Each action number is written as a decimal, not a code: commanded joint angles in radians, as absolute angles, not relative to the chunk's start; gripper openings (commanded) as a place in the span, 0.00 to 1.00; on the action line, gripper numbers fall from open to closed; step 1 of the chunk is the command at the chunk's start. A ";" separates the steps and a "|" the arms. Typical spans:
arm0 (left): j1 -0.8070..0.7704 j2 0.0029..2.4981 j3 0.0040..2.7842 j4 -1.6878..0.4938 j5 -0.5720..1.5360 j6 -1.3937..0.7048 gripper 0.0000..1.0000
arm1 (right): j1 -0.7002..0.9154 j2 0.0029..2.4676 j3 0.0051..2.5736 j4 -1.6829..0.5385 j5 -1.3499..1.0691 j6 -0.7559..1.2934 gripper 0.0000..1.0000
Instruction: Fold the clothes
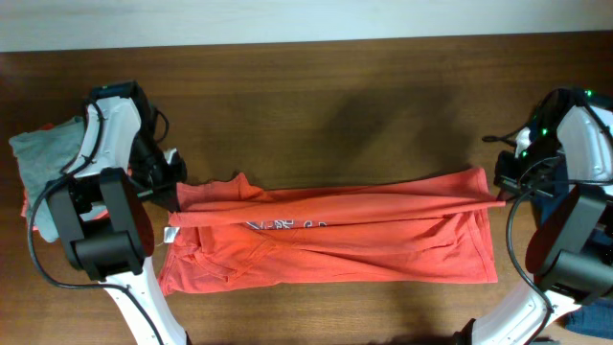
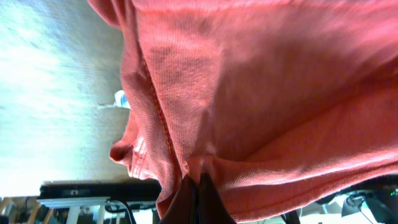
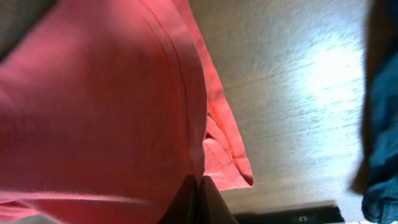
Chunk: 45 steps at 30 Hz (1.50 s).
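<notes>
My right gripper should keep lowering the T-shirt's corner until it rests on the layer and then let go, because the T-shirt's held edge (image 1: 345,205) stretches straight above its lower layer (image 1: 473,247).
The orange-red T-shirt (image 1: 335,235) lies stretched across the wooden table, with white lettering (image 1: 287,226) showing near its middle. Its upper edge is pulled taut into a straight fold line between the two arms. My left gripper (image 1: 175,196) is shut on the shirt's left end; in the left wrist view the pinched cloth (image 2: 249,93) fills the frame above the closed fingers (image 2: 200,199). My right gripper (image 1: 502,196) is shut on the right end, and the cloth (image 3: 112,106) hangs over its closed fingers (image 3: 200,202) in the right wrist view.
A grey garment (image 1: 43,158) lies in a heap at the table's left edge behind the left arm. A dark blue garment (image 3: 382,143) sits at the right edge by the right arm. A small white tag (image 1: 171,234) shows at the shirt's left side.
</notes>
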<state>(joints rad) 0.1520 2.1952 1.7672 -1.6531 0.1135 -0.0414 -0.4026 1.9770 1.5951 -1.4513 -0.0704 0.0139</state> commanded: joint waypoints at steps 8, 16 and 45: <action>0.157 2.164 1.682 -1.657 0.099 -0.055 0.01 | -0.411 1.950 1.457 -1.441 -0.044 0.004 0.04; 0.157 2.164 1.670 -1.652 0.089 -0.056 0.00 | -0.413 1.950 1.390 -1.442 -0.039 0.004 0.04; 0.157 2.164 1.670 -1.683 0.089 -0.056 0.36 | -0.413 1.950 1.325 -1.440 0.038 0.064 0.34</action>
